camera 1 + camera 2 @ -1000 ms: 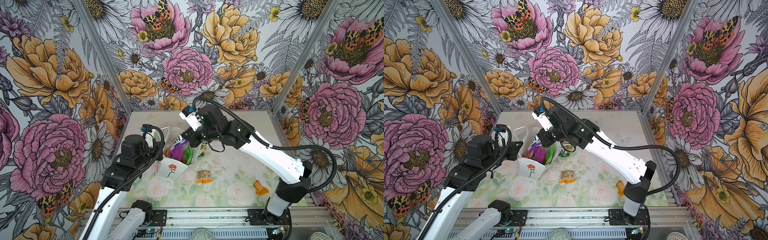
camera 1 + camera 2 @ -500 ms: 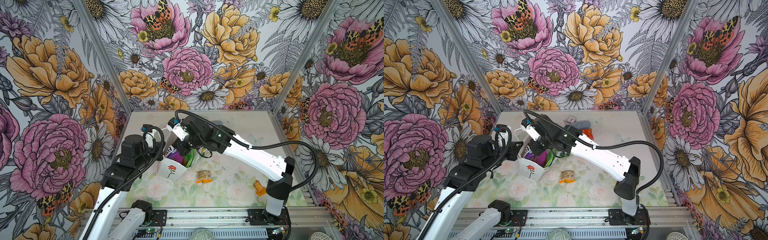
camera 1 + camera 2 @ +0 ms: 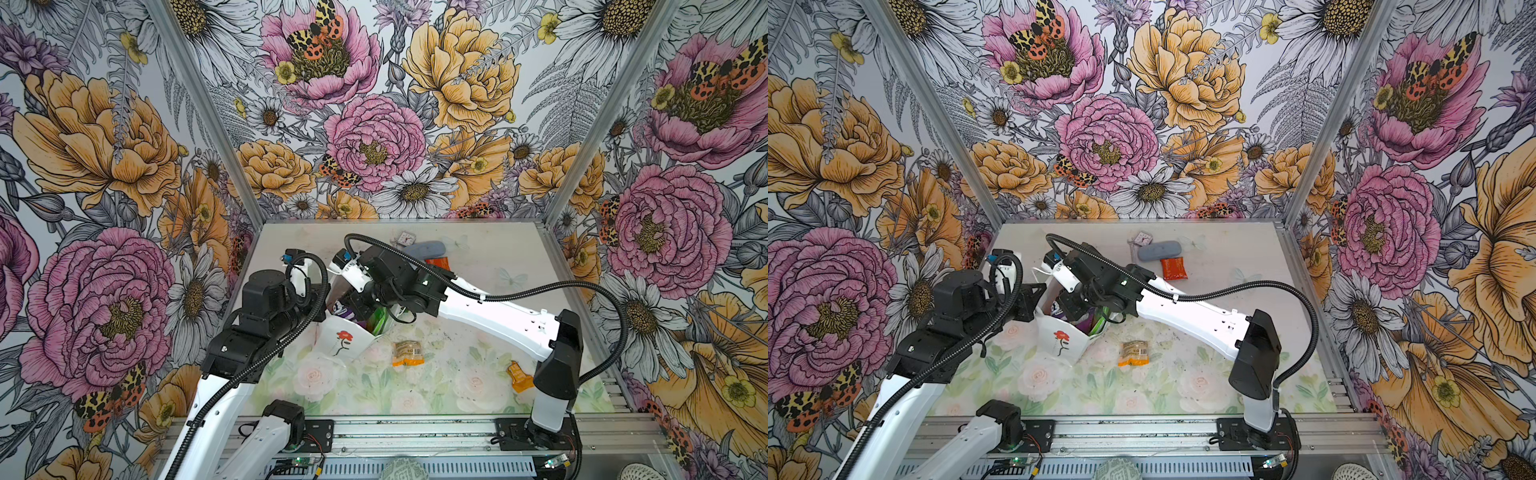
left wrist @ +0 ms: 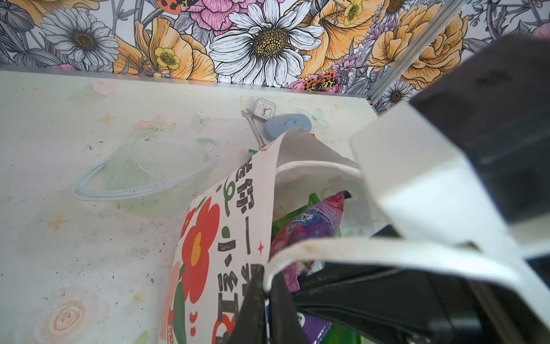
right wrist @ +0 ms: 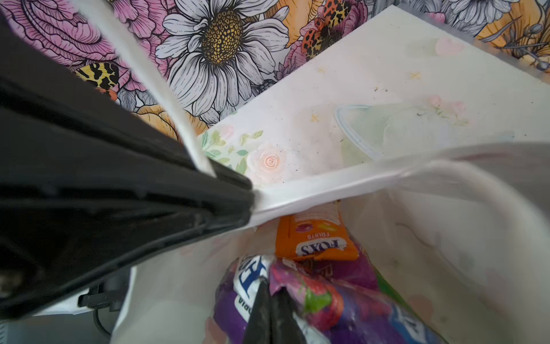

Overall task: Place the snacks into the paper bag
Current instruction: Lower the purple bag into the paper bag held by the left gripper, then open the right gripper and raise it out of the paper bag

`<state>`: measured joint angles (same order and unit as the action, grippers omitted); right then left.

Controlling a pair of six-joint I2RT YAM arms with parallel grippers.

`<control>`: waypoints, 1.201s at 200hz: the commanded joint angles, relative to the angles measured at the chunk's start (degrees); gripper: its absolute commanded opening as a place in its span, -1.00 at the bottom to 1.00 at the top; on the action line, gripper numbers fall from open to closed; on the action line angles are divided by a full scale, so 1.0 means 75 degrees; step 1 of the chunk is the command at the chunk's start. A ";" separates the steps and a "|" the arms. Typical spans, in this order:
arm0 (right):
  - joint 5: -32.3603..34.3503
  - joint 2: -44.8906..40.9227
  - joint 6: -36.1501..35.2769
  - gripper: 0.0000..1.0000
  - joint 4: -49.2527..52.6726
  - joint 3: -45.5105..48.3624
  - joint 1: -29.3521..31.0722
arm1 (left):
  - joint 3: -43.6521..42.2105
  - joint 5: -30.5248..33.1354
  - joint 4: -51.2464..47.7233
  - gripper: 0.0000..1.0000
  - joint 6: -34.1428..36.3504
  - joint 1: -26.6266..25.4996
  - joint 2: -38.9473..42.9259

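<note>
The purple packet is crowding the orange Fox's packet (image 5: 315,232) in the bag, so my right gripper should pull the purple packet back over the green packet (image 3: 377,321) before opening.
The white paper bag (image 3: 340,343) (image 3: 1061,340) with a red flower stands left of centre, its mouth held wide. My left gripper (image 4: 265,277) (image 3: 323,297) is shut on the bag's rim where a white cord handle meets it. Reaching into the mouth, my right gripper (image 5: 269,287) (image 3: 353,305) is shut on the edge of a purple snack packet (image 5: 327,303) (image 4: 315,220). An orange Fox's packet (image 5: 315,241) and green packets lie deeper in the bag. On the table lie a small orange packet (image 3: 407,353) (image 3: 1133,353), another orange one (image 3: 519,376), and a red-orange one (image 3: 1173,268).
At the back of the table lie a blue-grey oval case (image 3: 1158,251) (image 4: 287,125), a metal wrench (image 4: 254,126) and a small square clock (image 3: 1144,238). A pale ringed print on the table cover (image 4: 145,175) lies beyond the bag. Flowered walls close three sides.
My right arm has swung left and down, carrying the purple packet deeper into the bag. The left arm and the bag have stayed put.
</note>
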<state>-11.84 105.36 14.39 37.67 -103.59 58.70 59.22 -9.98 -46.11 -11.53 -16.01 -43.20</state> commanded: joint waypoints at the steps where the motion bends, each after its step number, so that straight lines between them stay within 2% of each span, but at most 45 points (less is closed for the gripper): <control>1: -0.0247 -0.0282 0.0272 -1.00 -0.0451 0.0208 -0.0103 | 0.0084 -0.0135 0.0828 -0.84 0.0126 -0.0077 0.0205; 25: -0.0547 -0.0217 0.0411 -1.00 -0.0672 0.0236 -0.0042 | 0.0078 -0.0088 0.0829 -0.84 0.0130 -0.0074 0.0229; 55: -0.0468 -0.0274 0.0405 -1.00 -0.0693 0.0089 -0.0044 | 0.0081 -0.0032 0.0827 -0.84 0.0126 -0.0078 0.0240; 157: -0.0142 -0.1741 0.0591 -1.00 0.0356 0.1325 0.0002 | 0.0065 0.0329 0.0804 -0.84 0.0110 0.0003 0.0264; 240: -0.0094 -0.0906 0.1061 -1.00 0.0815 0.1364 -0.0217 | 0.0065 0.0338 0.0812 -0.84 0.0107 0.0025 0.0268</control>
<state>-13.58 96.14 20.32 42.00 -93.12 58.17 59.22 -8.16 -46.09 -11.53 -16.01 -42.72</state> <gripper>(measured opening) 0.046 0.079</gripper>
